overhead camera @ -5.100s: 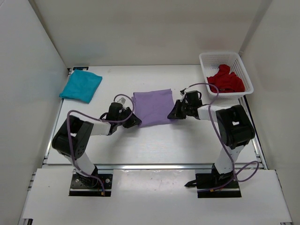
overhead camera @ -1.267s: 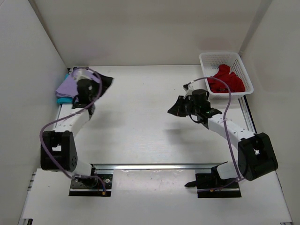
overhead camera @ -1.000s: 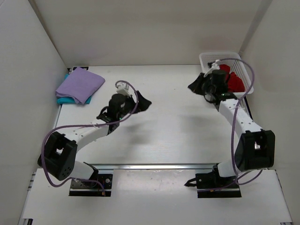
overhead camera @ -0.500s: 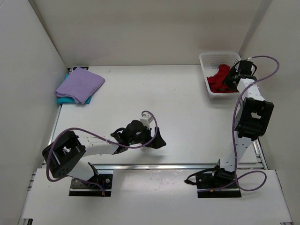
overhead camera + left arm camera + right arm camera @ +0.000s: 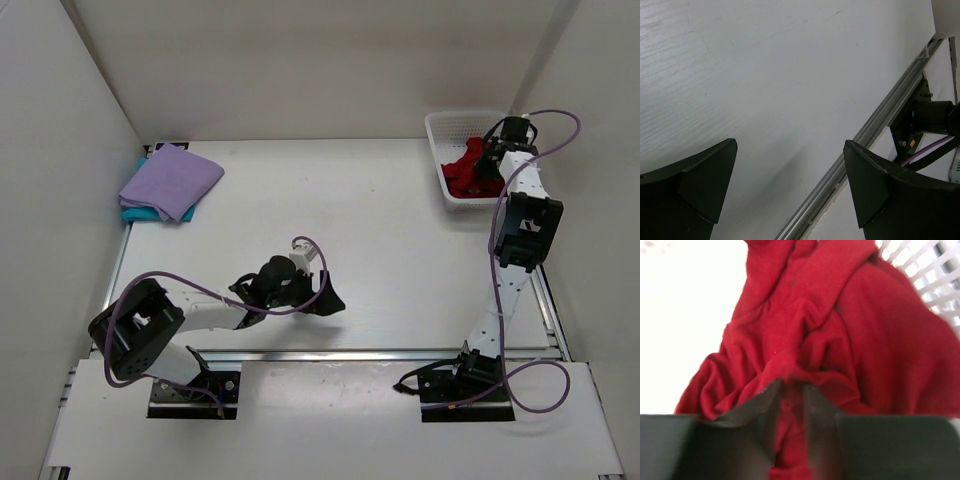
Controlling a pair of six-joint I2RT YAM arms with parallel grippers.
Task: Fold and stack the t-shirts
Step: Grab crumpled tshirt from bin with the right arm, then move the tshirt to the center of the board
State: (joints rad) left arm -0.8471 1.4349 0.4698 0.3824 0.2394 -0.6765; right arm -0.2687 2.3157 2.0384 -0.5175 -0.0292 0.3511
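The dark red t-shirt is crumpled in the basket [image 5: 466, 172], a long way from my left gripper, so my right gripper should first put it in the middle of the table [image 5: 350, 240], and then both grippers should spread it.
The folded light purple t-shirt [image 5: 172, 180] lies on top of the teal t-shirt [image 5: 135, 212] at the table's far left. The dark red t-shirt [image 5: 462, 172] sits crumpled in the white mesh basket [image 5: 450, 125] at the far right. My right gripper [image 5: 488, 160] reaches down into that basket. In the right wrist view its jaws [image 5: 792, 385] stand close together, with a fold of the red t-shirt [image 5: 840, 330] pinched between them. My left gripper [image 5: 325, 300] hovers open and empty low over the bare table near the front edge; the left wrist view shows its fingers wide apart [image 5: 790, 145].
The basket's white mesh wall [image 5: 940, 270] stands close behind the red cloth. A metal rail [image 5: 880, 125] runs along the table's front edge just past my left gripper. White walls enclose the table on three sides.
My right arm swung from the table's middle into the basket, opened and closed on the red cloth. My left arm left the purple-on-teal stack and came to the front middle.
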